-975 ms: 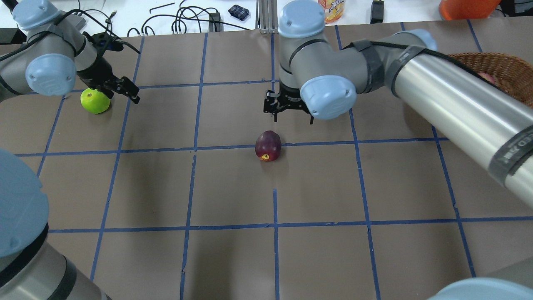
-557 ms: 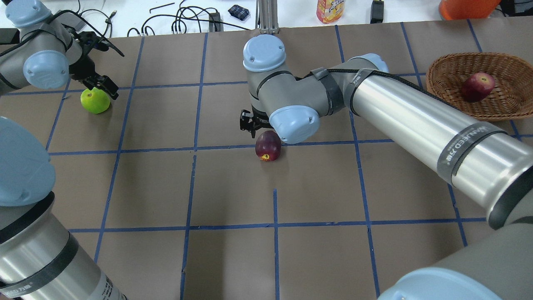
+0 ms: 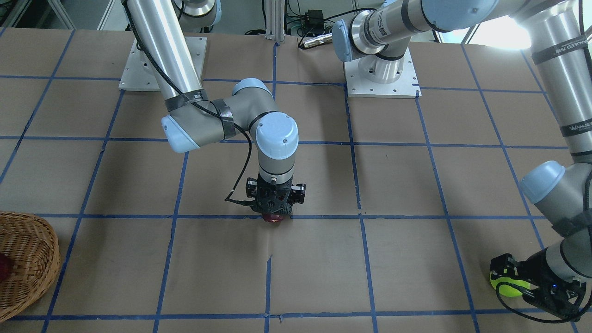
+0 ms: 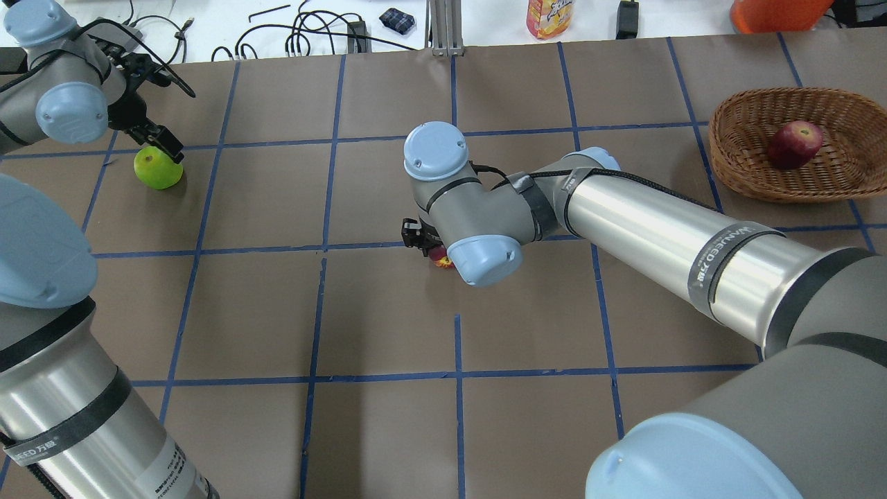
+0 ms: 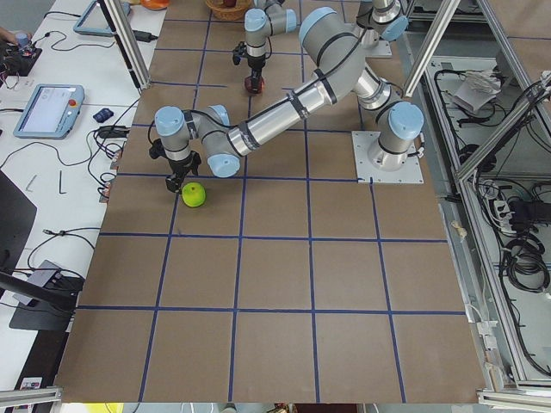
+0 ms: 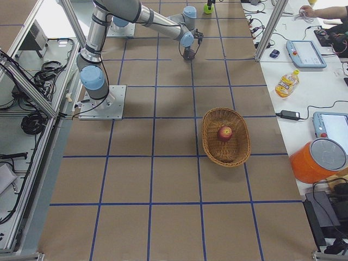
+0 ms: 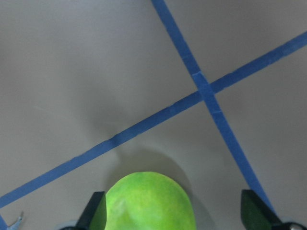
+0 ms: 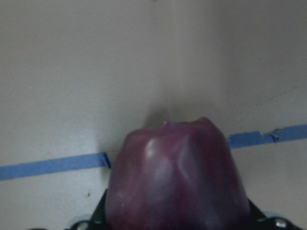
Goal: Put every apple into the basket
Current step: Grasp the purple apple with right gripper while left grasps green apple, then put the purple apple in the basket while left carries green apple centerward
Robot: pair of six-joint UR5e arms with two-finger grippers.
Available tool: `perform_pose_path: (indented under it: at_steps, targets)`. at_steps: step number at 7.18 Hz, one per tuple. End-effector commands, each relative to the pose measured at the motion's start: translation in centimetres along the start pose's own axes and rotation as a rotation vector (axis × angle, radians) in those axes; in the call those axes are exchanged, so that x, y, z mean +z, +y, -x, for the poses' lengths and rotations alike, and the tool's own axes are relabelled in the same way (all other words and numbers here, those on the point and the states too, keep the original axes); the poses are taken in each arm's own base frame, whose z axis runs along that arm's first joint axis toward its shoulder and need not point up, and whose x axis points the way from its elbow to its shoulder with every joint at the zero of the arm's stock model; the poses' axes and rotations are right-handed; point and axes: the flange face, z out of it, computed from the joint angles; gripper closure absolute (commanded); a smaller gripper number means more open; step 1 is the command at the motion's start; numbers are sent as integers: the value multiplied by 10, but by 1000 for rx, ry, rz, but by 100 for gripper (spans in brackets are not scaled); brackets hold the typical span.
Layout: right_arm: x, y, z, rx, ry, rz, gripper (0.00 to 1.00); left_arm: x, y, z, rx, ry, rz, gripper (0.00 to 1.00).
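My left gripper should put the lime green apple down at the table's centre (image 3: 274, 239) for my right gripper, because the apple is far from the wicker basket.
The dark purple apple (image 4: 439, 259) lies at the table's centre, mostly hidden under my right gripper (image 4: 424, 244). In the right wrist view the apple (image 8: 175, 177) fills the space between the open fingers (image 8: 99, 216). The lime green apple (image 4: 158, 168) lies at the far left. My left gripper (image 4: 158, 144) is low over it, open; in the left wrist view the apple (image 7: 146, 203) sits between the fingers (image 7: 96, 211), nearer the left one. The red apple (image 4: 794, 144) lies in the wicker basket (image 4: 748, 166) at the far right.
A drink bottle (image 4: 551, 17), an orange container (image 4: 776, 14) and cables (image 4: 305, 34) lie beyond the table's far edge. The two arm base plates (image 3: 381, 74) stand on the robot's side. Blue tape lines (image 4: 457, 346) grid the brown tabletop.
My right gripper has come down and toward the robot until its open fingers straddle the purple apple. My left gripper has shifted left and lower over the green apple.
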Motion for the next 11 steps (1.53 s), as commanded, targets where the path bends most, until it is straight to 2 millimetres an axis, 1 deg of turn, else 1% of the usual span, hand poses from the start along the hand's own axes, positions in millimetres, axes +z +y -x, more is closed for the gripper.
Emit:
perform_pose_path:
  at_steps: [1, 2, 3, 4, 5, 6, 7, 8, 9, 10, 11]
  targets:
    - [-6, -5, -3, 8, -14, -33, 85, 10, 13, 4, 21, 9, 36, 0]
    - [-21, -18, -9, 26, -28, -45, 85, 14, 14, 2, 18, 20, 42, 0]
    - [-70, -51, -35, 59, -62, -69, 85, 18, 15, 1, 22, 27, 45, 0]
    - [-104, -96, -99, 63, -55, 16, 85, 25, 16, 3, 21, 32, 51, 34]
    - [-116, -130, -187, -59, -45, 80, 86, 13, 18, 2, 10, 40, 53, 86]
    - [-123, -159, -287, -93, -52, 85, 86, -11, 13, -14, 0, 120, 94, 88]
    - [-122, -181, -387, -159, -50, 63, 87, -55, 5, -37, -89, 145, 116, 88]
    - [-99, -190, -465, -255, -79, 75, 97, -87, -52, -126, -155, 183, 99, 88]
    - [-83, -205, -517, -234, -86, 30, 97, -109, -104, -223, -197, 153, 83, 88]
    - [-69, -218, -539, -381, -96, 13, 94, -114, -140, -300, -307, 118, 37, 88]
    - [-63, -225, -546, -411, -98, 15, 84, -93, -161, -376, -412, 118, 59, 88]
